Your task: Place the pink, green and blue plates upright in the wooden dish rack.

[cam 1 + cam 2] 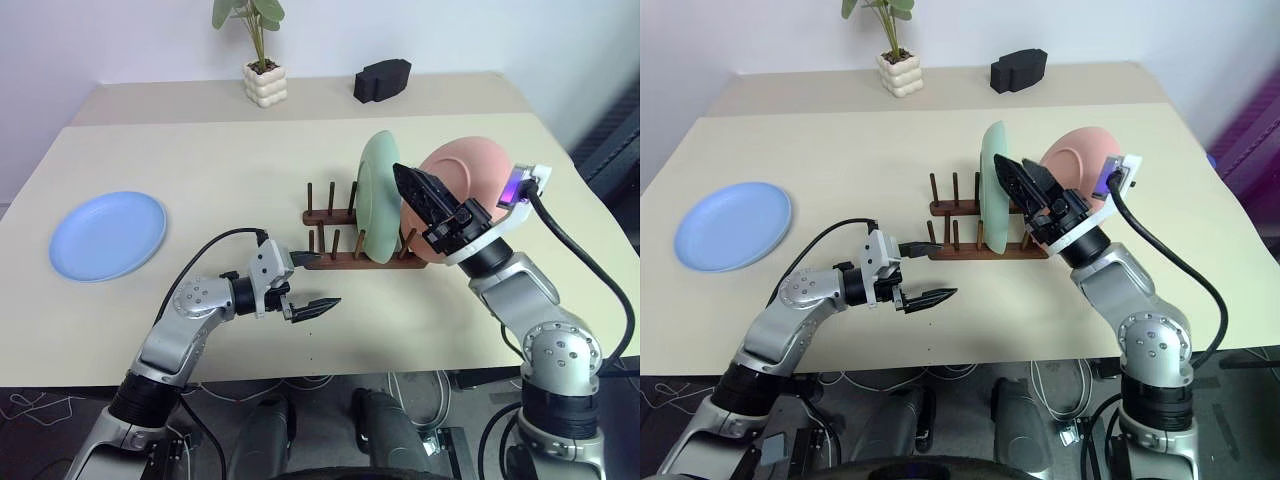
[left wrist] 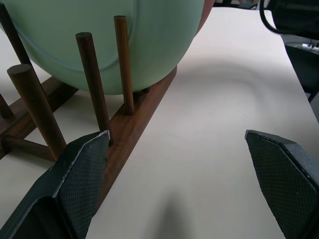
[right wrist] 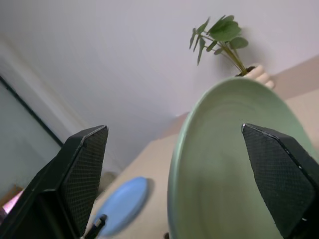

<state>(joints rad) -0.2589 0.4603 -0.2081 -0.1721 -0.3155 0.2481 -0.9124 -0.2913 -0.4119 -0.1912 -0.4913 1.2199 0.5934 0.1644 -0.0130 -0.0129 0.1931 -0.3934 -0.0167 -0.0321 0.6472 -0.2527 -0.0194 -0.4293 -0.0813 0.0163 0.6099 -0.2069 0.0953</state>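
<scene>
Next, I lift the blue plate [image 1: 108, 236] by its rim [image 1: 60, 262] with my left gripper and pass it to my right gripper, because the plate lies flat and out of my right gripper's reach.
The wooden dish rack [image 1: 335, 238] sits mid-table. A green plate [image 1: 378, 195] stands upright between its pegs, and a pink plate [image 1: 470, 170] stands upright just right of it at the rack's right end. The blue plate [image 1: 108, 235] lies flat at the table's far left. My right gripper [image 1: 432, 203] is open, raised in front of the pink plate and beside the green one, holding nothing; the green plate's rim [image 3: 219, 164] shows between its fingers. My left gripper [image 1: 305, 282] is open and empty, low over the table by the rack's near rail [image 2: 134, 134].
A potted plant in a white pot [image 1: 265, 82] and a black block [image 1: 382, 80] stand at the back of the table. The table's front edge [image 1: 330, 372] runs well in front of my left gripper.
</scene>
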